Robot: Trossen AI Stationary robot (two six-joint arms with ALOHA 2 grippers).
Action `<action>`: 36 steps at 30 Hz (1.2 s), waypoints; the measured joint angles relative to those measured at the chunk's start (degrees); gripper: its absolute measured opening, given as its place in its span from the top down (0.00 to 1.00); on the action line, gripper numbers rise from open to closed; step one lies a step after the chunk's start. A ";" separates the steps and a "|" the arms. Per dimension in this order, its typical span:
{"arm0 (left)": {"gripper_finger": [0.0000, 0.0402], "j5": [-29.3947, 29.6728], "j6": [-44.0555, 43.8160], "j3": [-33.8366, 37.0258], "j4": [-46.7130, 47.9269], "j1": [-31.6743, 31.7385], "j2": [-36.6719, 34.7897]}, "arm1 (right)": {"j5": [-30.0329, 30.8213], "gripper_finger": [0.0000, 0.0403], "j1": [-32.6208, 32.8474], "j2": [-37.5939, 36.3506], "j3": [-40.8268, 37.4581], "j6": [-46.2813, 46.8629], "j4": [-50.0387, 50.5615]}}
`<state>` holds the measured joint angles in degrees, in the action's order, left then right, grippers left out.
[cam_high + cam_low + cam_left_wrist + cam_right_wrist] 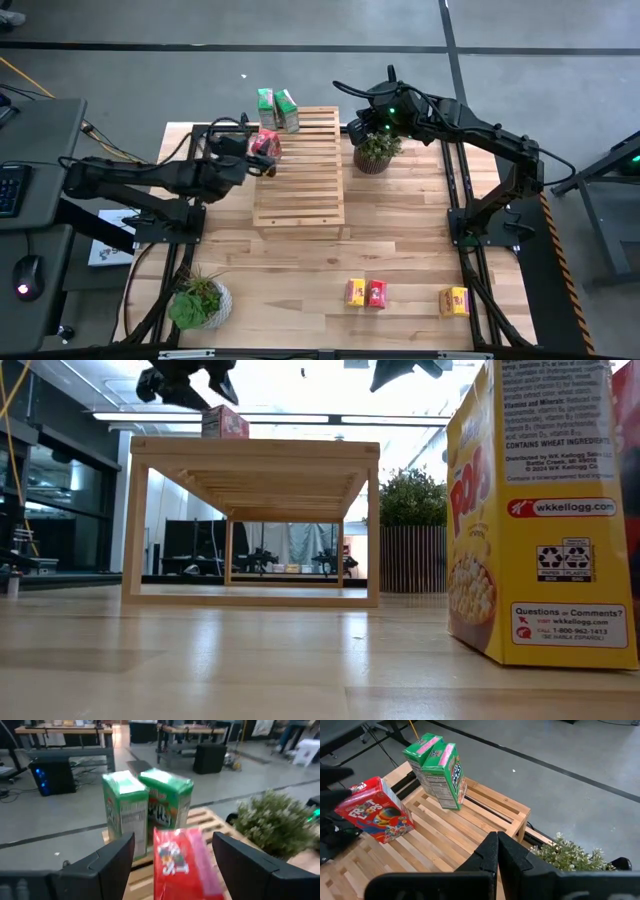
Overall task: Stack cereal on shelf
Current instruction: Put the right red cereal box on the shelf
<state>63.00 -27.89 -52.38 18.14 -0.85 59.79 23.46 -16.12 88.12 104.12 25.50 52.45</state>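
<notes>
The red cereal box is standing crooked on its bottom end, so it will turn straight and stay standing when I push it.
On the light-wood slatted shelf, two green cereal boxes stand upright side by side at its far left corner. Nearer, a red cereal box stands on its bottom end at the shelf's left edge. My left gripper is open. Its fingers stand on either side of the red box with a gap on each side. My right gripper is shut on nothing and hangs just to the right of the shelf's far end, over a potted plant. Two yellow boxes and one red box stand on the table near its front edge.
A second potted plant sits at the table's near left. In the low view, a yellow box fills the right side, close to the camera. Bare tabletop lies between the shelf and the near boxes.
</notes>
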 joint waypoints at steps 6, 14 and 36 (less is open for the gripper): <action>0.35 -2.19 7.48 0.00 -6.65 -1.34 -6.04 | 0.01 1.00 -0.01 0.00 0.00 -0.01 0.00; 0.44 -16.58 13.40 -3.91 -4.02 -4.58 -14.90 | -14.21 1.00 0.03 1.73 0.00 -4.89 -3.32; 1.00 -26.58 -6.33 7.91 14.04 10.05 -17.90 | -29.24 1.00 3.61 25.86 0.00 -0.29 -33.12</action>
<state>36.42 -34.22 -44.47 32.18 9.20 41.88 -5.78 -12.51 113.98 104.12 25.20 19.33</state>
